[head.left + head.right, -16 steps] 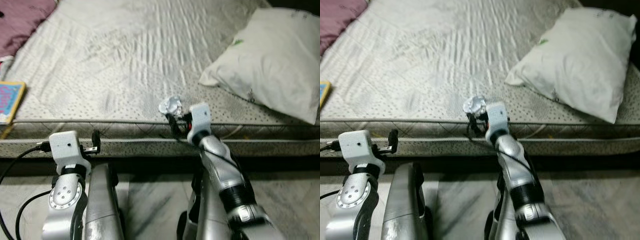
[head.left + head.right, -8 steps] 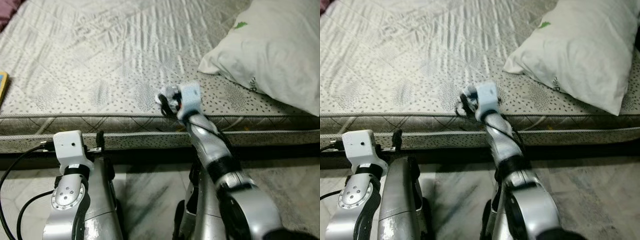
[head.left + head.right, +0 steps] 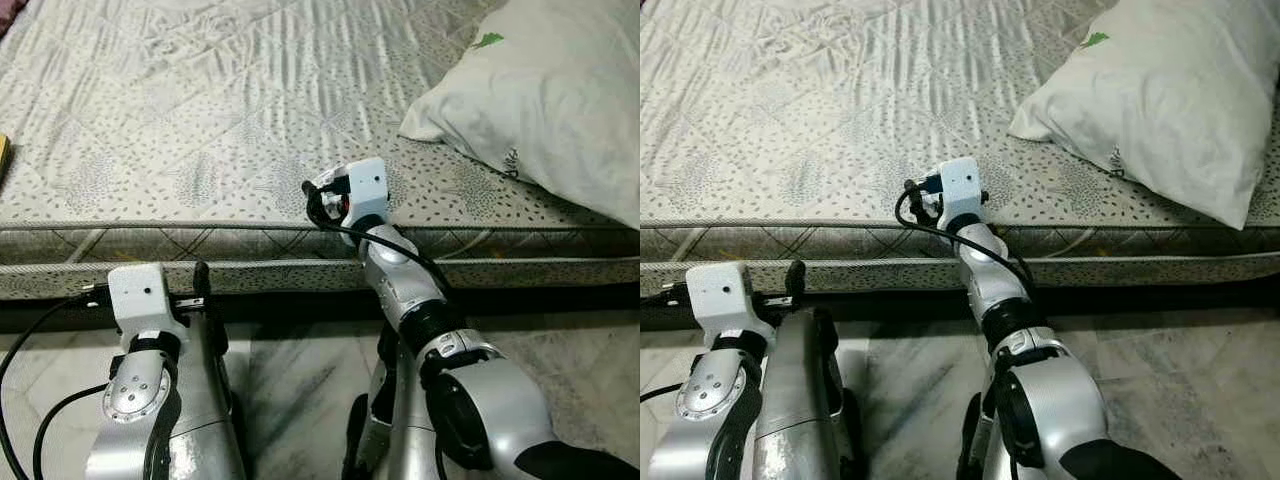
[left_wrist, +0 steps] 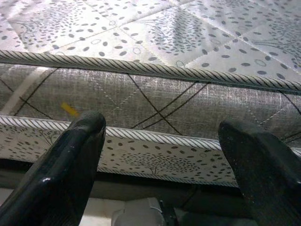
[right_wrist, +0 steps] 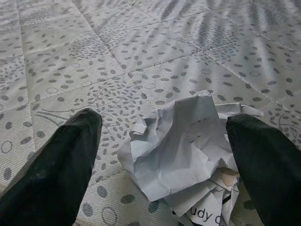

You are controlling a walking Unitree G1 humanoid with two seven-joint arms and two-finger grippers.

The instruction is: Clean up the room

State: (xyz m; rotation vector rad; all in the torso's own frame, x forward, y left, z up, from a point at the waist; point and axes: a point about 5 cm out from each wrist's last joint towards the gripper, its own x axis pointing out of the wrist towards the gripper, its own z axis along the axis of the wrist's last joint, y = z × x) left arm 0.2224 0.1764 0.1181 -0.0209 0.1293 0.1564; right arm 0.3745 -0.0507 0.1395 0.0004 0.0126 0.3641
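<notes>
My right gripper will pinch the crumpled paper (image 5: 183, 146) flat in the middle, and the paper will spread out around the gripper when I lift it, because loose folds (image 5: 146, 136) stand open.
A crumpled ball of white paper (image 5: 183, 141) with some print on it lies on the patterned mattress (image 3: 200, 120), close to its front edge. My right gripper (image 5: 164, 127) is open over that edge, one black finger (image 5: 61, 160) on each side of the paper, not touching it. In the eye views the white right wrist housing (image 3: 365, 185) covers most of the paper. My left gripper (image 4: 162, 125) is open and held low, facing the side of the mattress with nothing between its fingers.
A large white pillow (image 3: 540, 100) lies at the right on the bed. A yellow book corner (image 3: 3, 155) peeks in at the far left edge. Grey marbled floor (image 3: 290, 380) runs below the bed between my arms.
The camera has tilted closer over the bed. My right arm has reached forward over the mattress edge, so its open fingers now flank the paper. The left arm has kept still.
</notes>
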